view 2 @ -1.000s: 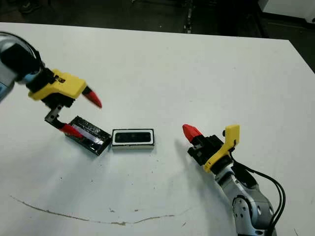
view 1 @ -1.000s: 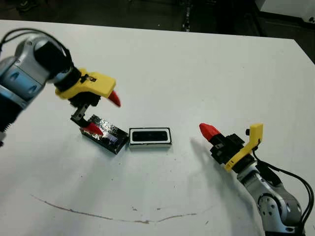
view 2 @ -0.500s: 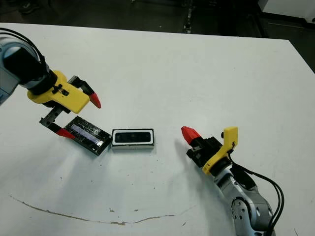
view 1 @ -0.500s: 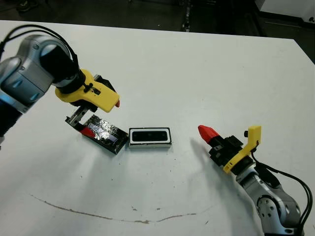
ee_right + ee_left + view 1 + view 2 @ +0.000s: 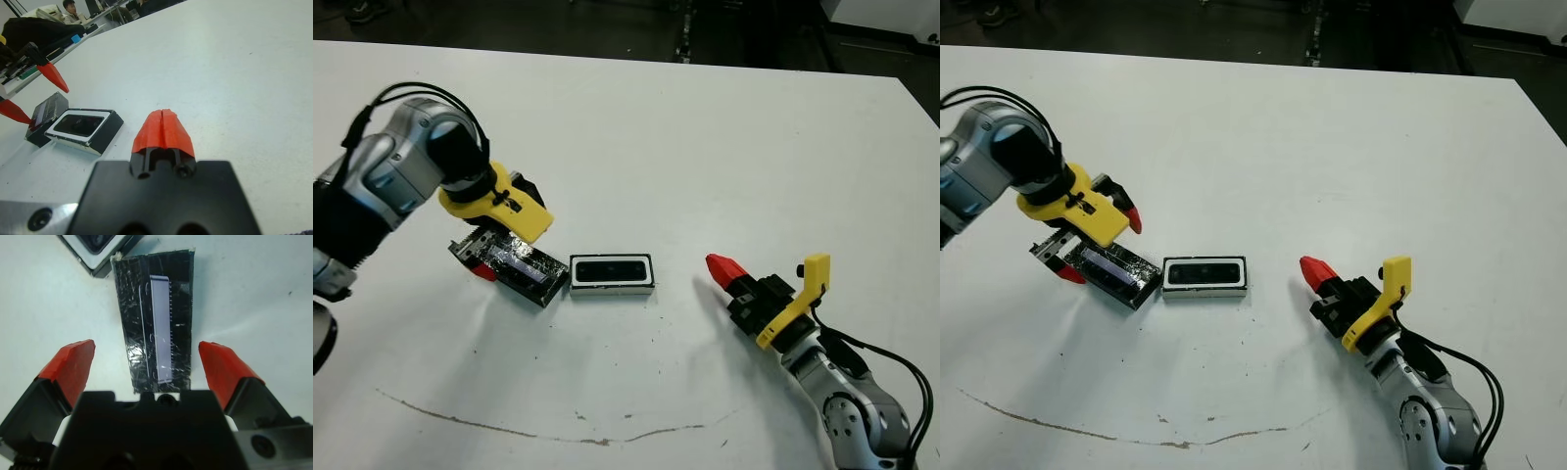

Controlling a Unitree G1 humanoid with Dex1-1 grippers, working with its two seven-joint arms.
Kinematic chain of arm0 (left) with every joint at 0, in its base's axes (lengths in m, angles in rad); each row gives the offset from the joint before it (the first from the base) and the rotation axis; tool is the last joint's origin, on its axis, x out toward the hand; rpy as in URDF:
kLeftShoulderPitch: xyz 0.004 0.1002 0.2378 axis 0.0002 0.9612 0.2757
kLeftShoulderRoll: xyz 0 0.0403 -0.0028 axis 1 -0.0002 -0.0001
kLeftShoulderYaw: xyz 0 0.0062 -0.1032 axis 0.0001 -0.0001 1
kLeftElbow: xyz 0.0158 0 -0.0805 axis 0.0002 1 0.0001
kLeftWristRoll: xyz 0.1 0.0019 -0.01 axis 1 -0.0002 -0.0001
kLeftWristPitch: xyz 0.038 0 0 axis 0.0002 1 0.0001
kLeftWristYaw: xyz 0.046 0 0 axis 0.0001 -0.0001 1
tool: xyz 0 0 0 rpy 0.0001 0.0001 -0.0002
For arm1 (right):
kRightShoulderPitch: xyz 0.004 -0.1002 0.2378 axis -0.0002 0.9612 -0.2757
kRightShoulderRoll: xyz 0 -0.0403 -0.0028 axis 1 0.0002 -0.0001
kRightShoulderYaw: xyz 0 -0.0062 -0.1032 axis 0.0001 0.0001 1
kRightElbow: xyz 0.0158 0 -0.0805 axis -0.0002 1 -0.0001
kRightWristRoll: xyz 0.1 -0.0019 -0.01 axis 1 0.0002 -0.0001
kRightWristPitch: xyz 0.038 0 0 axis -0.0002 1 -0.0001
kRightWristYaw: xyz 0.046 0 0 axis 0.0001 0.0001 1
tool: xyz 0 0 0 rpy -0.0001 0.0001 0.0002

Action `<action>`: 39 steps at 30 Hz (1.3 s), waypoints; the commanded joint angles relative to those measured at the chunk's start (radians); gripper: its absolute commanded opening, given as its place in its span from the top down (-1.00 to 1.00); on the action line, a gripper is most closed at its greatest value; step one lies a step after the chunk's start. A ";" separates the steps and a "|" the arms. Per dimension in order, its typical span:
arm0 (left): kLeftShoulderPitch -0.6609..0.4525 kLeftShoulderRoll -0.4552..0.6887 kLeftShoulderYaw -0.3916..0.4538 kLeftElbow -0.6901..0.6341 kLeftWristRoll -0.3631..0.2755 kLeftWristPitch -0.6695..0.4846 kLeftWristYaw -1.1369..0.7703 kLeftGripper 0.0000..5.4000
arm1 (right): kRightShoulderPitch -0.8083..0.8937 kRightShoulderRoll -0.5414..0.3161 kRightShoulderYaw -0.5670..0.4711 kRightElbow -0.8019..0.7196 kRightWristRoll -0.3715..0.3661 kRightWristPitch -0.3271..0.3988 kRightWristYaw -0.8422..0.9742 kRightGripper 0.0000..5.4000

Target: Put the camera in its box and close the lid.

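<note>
The lid [image 5: 522, 266] will slide down around the box and cover up the white sides when I lower it, because it has deep sides [image 5: 555, 291].
The box [image 5: 612, 286], a black tray with a white rim, lies mid-table, and the glossy black camera [image 5: 612, 270] lies inside it. The lid [image 5: 527, 269], black with crinkled foil, lies flat on the table touching the box's left end. My left gripper [image 5: 1102, 246] is open and low over the lid's far-left end, one red fingertip [image 5: 73, 367] on each side of the lid [image 5: 154, 342]. My right gripper [image 5: 724, 266] is shut on nothing, resting near the table to the right of the box, about a hand's width away.
A thin brown curved mark [image 5: 509, 429] runs across the table's front. Bare white table [image 5: 705, 137] stretches behind and to the right of the box. Beyond the table's edge, a person [image 5: 72, 9] sits among dark equipment.
My left gripper has turned and come down from above the lid to straddle its left end. The lid and box have not moved. The right gripper has shifted only slightly.
</note>
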 commanded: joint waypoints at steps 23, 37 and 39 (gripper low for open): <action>0.100 -0.093 0.106 0.155 0.111 -0.085 0.071 -0.99 | 0.010 -0.009 -0.005 -0.005 -0.001 0.000 -0.003 1.00; 0.061 -0.081 -0.019 0.171 0.111 0.013 -0.002 -0.47 | 0.009 -0.006 -0.006 -0.006 0.001 -0.001 -0.002 1.00; 0.028 -0.066 -0.103 0.176 0.088 0.030 -0.002 -0.38 | 0.010 -0.005 -0.007 -0.009 0.005 0.006 -0.006 1.00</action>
